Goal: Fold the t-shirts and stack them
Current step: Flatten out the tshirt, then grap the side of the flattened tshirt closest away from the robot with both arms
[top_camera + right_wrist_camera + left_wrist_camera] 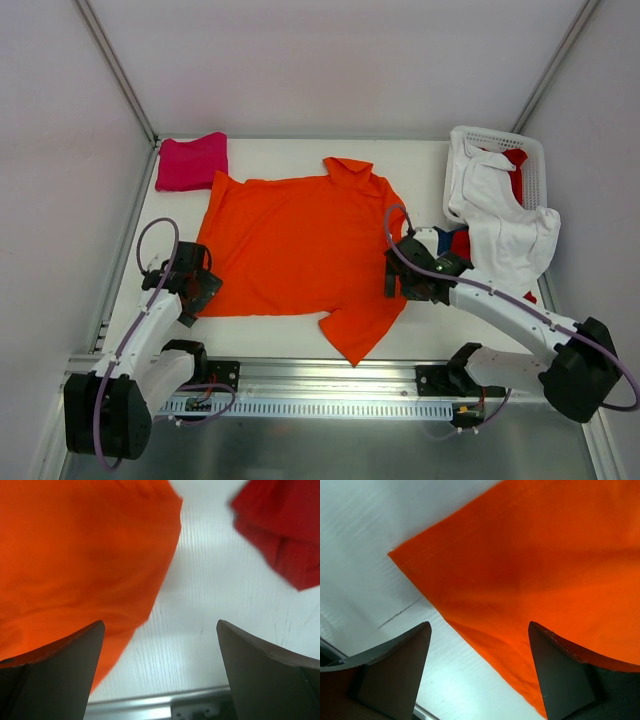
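Note:
I see the near sleeve [358, 332] sticking out from the orange t-shirt's near edge [268, 314], so I expect the sleeve to fold over onto the t-shirt's body when I carry that edge outward.
The bright orange t-shirt [295, 245] lies spread flat in the middle of the table. A folded magenta-pink shirt [190, 161] lies at the back left. White [505, 225], red [516, 160] and dark blue [441, 236] shirts spill from the basket at the right. My left gripper [203, 290] is open at the orange shirt's near left corner; its wrist view shows that corner [530, 575] beyond the jaws [479, 630], at the upper left. My right gripper [393, 272] is open beside the shirt's right edge [75, 570], with red cloth [285, 535] beyond.
The white slotted basket [532, 150] stands at the back right. White walls enclose the table on three sides. A metal rail [330, 385] runs along the near edge by the arm bases.

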Controlling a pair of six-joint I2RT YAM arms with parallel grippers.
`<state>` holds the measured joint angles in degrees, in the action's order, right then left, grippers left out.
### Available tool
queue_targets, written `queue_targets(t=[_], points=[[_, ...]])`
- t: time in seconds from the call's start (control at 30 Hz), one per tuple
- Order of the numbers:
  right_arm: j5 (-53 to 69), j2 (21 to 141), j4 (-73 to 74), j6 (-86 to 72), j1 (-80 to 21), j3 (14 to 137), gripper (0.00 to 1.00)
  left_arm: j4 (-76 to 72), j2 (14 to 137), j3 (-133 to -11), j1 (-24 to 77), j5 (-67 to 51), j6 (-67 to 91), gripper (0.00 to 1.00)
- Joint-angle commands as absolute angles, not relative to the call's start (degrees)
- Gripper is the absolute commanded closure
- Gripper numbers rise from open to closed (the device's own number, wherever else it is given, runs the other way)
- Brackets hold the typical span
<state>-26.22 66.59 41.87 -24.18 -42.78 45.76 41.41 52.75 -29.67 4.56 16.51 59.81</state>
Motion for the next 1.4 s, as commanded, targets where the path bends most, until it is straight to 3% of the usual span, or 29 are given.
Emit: queue_targets(t=[0.0, 0.27, 0.57, 0.8, 1.1, 1.2, 1.23, 1.3, 1.33, 1.37], points=[[-21.5, 61.9, 49.2, -30.2, -46.7, 45.3, 0.0, 40.0, 49.8, -28.6, 5.8, 13.4, 57.1, 0.21], [-10.1, 56.9, 48.4, -36.6, -54.9, 39.3, 0.01, 40.0, 49.2, -26.5, 6.2, 12.6, 55.1, 0.23], [3.6, 53.3, 26.5, -44.1, -58.8, 25.4, 0.01, 39.9, 47.8, -26.1, 7.3, 12.7, 55.8, 0.25], [4.6, 57.6, 13.2, -44.6, -59.6, 24.3, 0.01, 39.8, 46.7, -26.1, 8.5, 14.7, 56.0, 0.25], [2.4, 64.4, 8.7, -47.4, -62.7, 26.0, 0.02, 39.8, 45.2, -25.5, 9.1, 14.4, 56.2, 0.26], [1.9, 63.2, 8.6, -48.3, -63.2, 24.4, 0.24, 39.7, 44.7, -25.1, 9.3, 14.5, 56.8, 0.27], [1.5, 61.9, 9.5, -49.0, -63.2, 23.7, 0.46, 39.6, 44.7, -24.9, 9.4, 14.4, 57.0, 0.27], [0.9, 60.7, 10.7, -49.6, -63.2, 23.3, 0.66, 39.8, 44.8, -25.0, 9.5, 14.6, 57.1, 0.27], [0.4, 60.0, 11.6, -50.1, -63.1, 23.0, 0.81, 39.8, 44.8, -24.9, 9.6, 14.6, 57.1, 0.28], [0.4, 59.4, 13.2, -50.1, -63.2, 22.9, 0.87, 39.8, 45.0, -25.0, 9.6, 14.6, 57.1, 0.28]])
